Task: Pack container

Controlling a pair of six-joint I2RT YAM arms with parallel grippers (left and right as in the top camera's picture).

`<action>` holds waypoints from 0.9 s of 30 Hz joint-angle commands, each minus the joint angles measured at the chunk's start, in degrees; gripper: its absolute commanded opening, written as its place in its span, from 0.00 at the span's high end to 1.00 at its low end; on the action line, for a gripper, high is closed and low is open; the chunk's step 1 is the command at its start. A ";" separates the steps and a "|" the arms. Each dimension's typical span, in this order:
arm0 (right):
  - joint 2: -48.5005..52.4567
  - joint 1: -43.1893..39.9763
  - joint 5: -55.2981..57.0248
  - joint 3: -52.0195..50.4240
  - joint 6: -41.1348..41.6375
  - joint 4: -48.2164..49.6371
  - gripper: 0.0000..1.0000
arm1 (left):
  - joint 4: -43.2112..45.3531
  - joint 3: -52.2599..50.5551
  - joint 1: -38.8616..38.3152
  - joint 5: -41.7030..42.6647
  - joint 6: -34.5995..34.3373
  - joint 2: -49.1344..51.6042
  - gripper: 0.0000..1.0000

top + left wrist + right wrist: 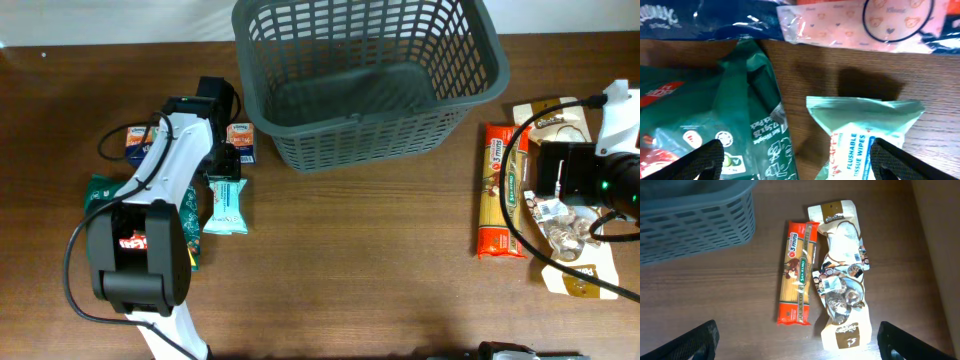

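Note:
Next, my left gripper will go down and push the teal flushable-wipes pack aside, because one of its open fingers is above that pack and the other is above the dark green packet (pixel 727 115).
The dark grey lattice basket (pixel 370 75) stands at the back centre with nothing showing inside; its corner shows in the right wrist view (pixel 690 220). My left gripper (pixel 222 162) (pixel 797 165) is open and hangs low over a teal flushable-wipes pack (pixel 226 205) (pixel 865 132) and a dark green packet (pixel 100 190) (pixel 715 125). It holds nothing. My right gripper (pixel 540 175) (pixel 800 347) is open and empty above an orange spaghetti pack (pixel 503 190) (pixel 797 275) and two beige pouches (pixel 570 240) (pixel 842 280).
A long blue packet (pixel 135 140) (pixel 690 20) with a pink-printed middle (pixel 240 140) (pixel 865 22) lies just left of the basket. The left arm's forearm is over part of the green packet. Cables run across the right-hand pouches.

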 commanded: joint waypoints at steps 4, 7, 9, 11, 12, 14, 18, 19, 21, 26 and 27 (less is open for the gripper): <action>-0.33 -0.37 1.11 0.96 0.66 0.00 0.01 | 0.17 -1.42 0.37 -0.33 -0.74 1.84 0.11; -0.33 -0.37 1.11 0.96 0.66 0.00 0.01 | -0.02 -2.97 0.37 -2.34 -0.74 3.06 0.11; -0.33 -0.37 1.11 0.96 0.66 0.00 0.01 | -0.48 -5.29 0.39 -5.14 -0.74 4.31 0.11; -0.33 -0.37 1.11 0.96 0.66 0.00 0.01 | -0.46 -6.99 0.37 -6.73 -0.72 4.79 0.11; -0.33 -0.37 1.11 0.96 0.66 0.00 0.01 | -0.44 -7.76 0.37 -7.06 -0.72 4.81 0.11; -0.33 -0.37 1.11 0.96 0.66 0.00 0.01 | -0.42 -8.90 0.37 -7.26 -0.72 4.81 0.11; -0.33 -0.37 1.11 0.96 0.66 0.00 0.01 | -0.46 -9.18 0.37 -7.21 -0.72 4.79 0.11; -0.33 -0.37 1.11 0.96 0.66 0.00 0.01 | -0.55 -9.18 0.37 -7.21 -0.72 4.79 0.11; -0.33 -0.37 1.11 0.96 0.66 0.00 0.01 | -0.68 -9.18 0.37 -7.21 -0.74 4.79 0.11; -0.33 -0.37 1.11 0.96 0.66 0.00 0.01 | -1.31 -9.18 0.37 -9.14 -0.76 4.79 0.11; -0.33 -0.37 1.11 0.96 0.66 0.00 0.01 | -1.55 -9.18 0.37 -10.12 -0.76 4.79 0.11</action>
